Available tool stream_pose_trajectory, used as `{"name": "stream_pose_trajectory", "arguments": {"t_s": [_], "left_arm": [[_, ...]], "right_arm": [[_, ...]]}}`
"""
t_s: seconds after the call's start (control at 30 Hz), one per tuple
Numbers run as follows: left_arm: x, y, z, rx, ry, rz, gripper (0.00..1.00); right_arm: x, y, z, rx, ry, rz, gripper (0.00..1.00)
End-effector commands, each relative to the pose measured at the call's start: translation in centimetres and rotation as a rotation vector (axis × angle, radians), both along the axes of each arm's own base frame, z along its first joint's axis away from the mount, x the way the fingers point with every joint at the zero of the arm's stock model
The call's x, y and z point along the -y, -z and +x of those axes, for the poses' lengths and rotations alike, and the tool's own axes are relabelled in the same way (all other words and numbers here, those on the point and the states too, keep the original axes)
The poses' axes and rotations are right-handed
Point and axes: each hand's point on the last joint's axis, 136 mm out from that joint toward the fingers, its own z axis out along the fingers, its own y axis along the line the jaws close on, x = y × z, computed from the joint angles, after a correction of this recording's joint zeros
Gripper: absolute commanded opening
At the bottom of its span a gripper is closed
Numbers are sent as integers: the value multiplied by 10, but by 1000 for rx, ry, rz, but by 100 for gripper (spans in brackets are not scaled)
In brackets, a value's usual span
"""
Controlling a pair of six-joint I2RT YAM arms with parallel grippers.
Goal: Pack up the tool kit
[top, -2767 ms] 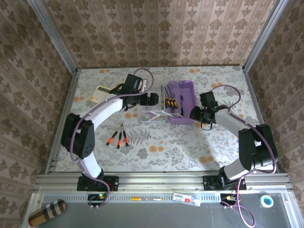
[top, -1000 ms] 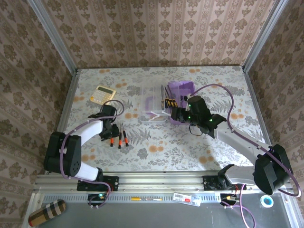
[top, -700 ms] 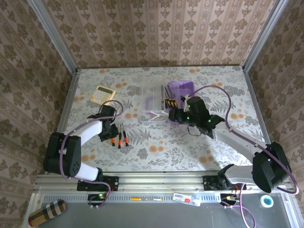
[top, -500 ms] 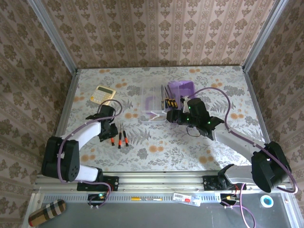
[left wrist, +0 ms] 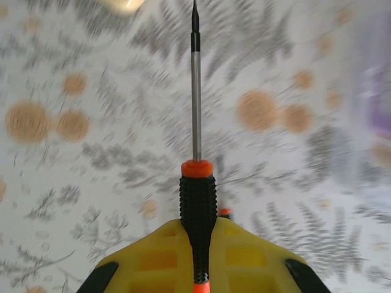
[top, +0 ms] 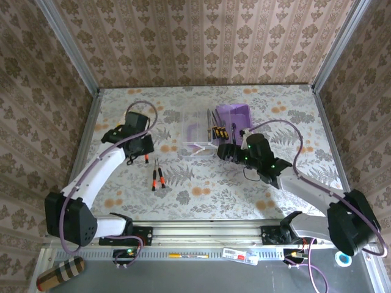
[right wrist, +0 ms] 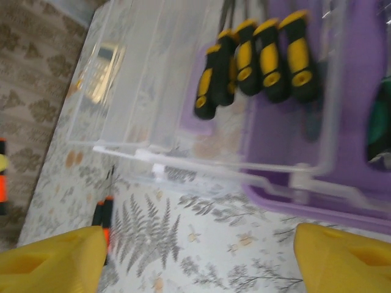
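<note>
I should keep carrying the held screwdriver point(left wrist: 196, 110) with my left gripper until it reaches the free space point(top: 206, 128) beside the yellow-and-black files, as it points the same way they do.
In the left wrist view my left gripper point(left wrist: 197, 231) is shut on a screwdriver point(left wrist: 197, 195) with a black ribbed handle and an orange collar. Its shaft points straight ahead over the table. From above, that gripper point(top: 140, 149) hangs left of the case. Two more orange-and-black screwdrivers point(top: 157, 179) lie on the table below it. The purple case point(top: 235, 116) stands open, its clear lid point(top: 195, 131) folded out to the left. Several yellow-and-black files point(right wrist: 263, 55) lie inside. My right gripper point(top: 222, 152) is open and holds nothing, just in front of the case's near edge point(right wrist: 317, 207).
The flowered table point(top: 208, 189) has metal rails point(top: 82, 140) on both sides and a patterned back wall. The clear lid point(right wrist: 140, 79) lies flat between the two arms. A green-handled tool point(right wrist: 382, 134) sits at the case's right end.
My left gripper has shut on one of the three screwdrivers and lifted it up and back, away from the other two. My right gripper has opened wider in front of the case.
</note>
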Motion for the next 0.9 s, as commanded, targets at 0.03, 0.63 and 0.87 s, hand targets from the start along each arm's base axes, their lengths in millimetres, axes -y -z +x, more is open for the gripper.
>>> {"name": "stream_pose_trajectory", "arguments": {"t_s": [0.03, 0.63, 0.87], "left_arm": [[44, -28, 15, 26, 120, 25, 3], [237, -29, 100, 37, 337, -150, 1], [248, -4, 105, -25, 319, -168, 3]], "right_arm": [[59, -2, 8, 46, 286, -98, 85], [105, 15, 6, -7, 459, -73, 85], [106, 10, 4, 3, 458, -64, 85]]}}
